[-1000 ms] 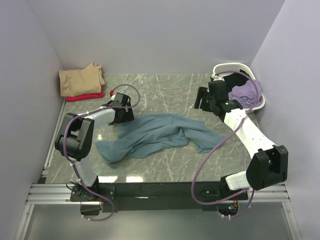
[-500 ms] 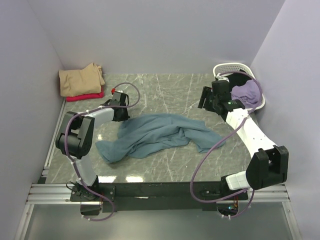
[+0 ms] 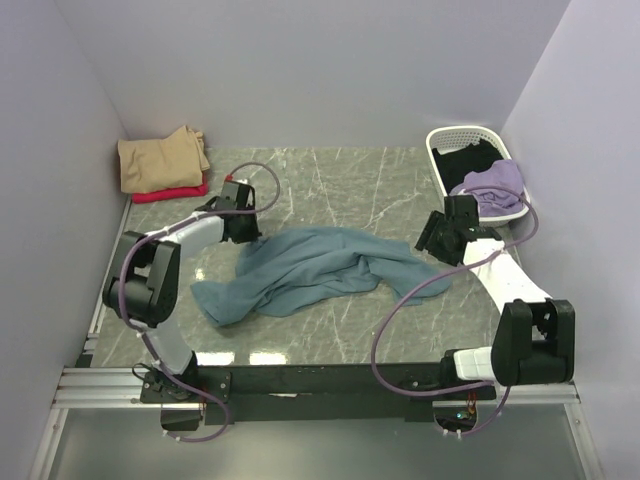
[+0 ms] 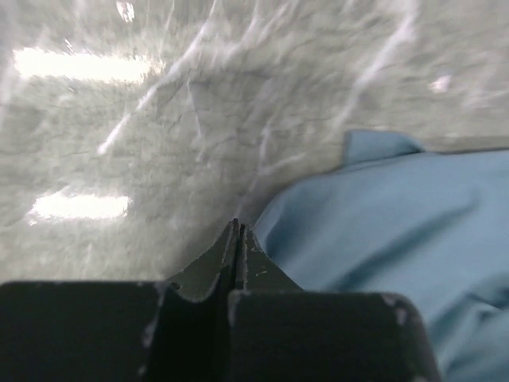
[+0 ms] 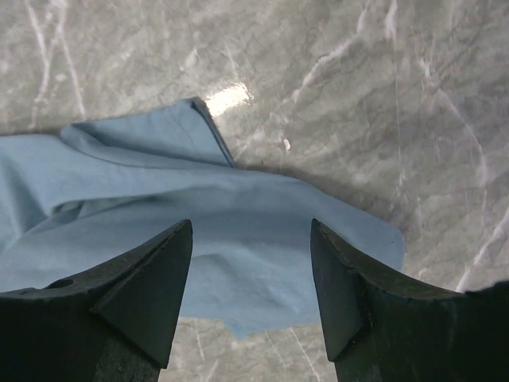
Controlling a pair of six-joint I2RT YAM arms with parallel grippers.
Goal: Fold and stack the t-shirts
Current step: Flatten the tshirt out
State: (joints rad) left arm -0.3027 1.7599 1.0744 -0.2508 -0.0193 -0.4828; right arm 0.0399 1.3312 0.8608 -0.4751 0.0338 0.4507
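I should take the t-shirt's end (image 3: 428, 279) nearest the basket with my right gripper and lift and stretch the teal-blue t-shirt with both, since it's bunched across its middle (image 3: 335, 263).
A large teal-blue t-shirt (image 3: 320, 270) lies crumpled across the middle of the marble table (image 3: 340, 180). My left gripper (image 3: 245, 230) is at the shirt's upper left edge, its jaws pressed together. In the left wrist view the left gripper (image 4: 237, 227) is shut and the blue cloth (image 4: 382, 231) meets its tips from the right. My right gripper (image 3: 437, 235) hangs open over the shirt's right end. In the right wrist view the right gripper (image 5: 251, 231) frames the cloth (image 5: 238, 231) between wide-apart fingers. A folded tan t-shirt (image 3: 160, 160) rests on a red one (image 3: 170, 193) at the back left.
A white lattice basket (image 3: 440, 140) stands at the back right, holding a lilac t-shirt (image 3: 492, 185) and a black one (image 3: 470, 158). Walls close in on the left, back and right. Purple cables loop from both arms over the table.
The left gripper has closed at the shirt's upper left edge. The right arm has swung from beside the basket down towards me, over the shirt's right end.
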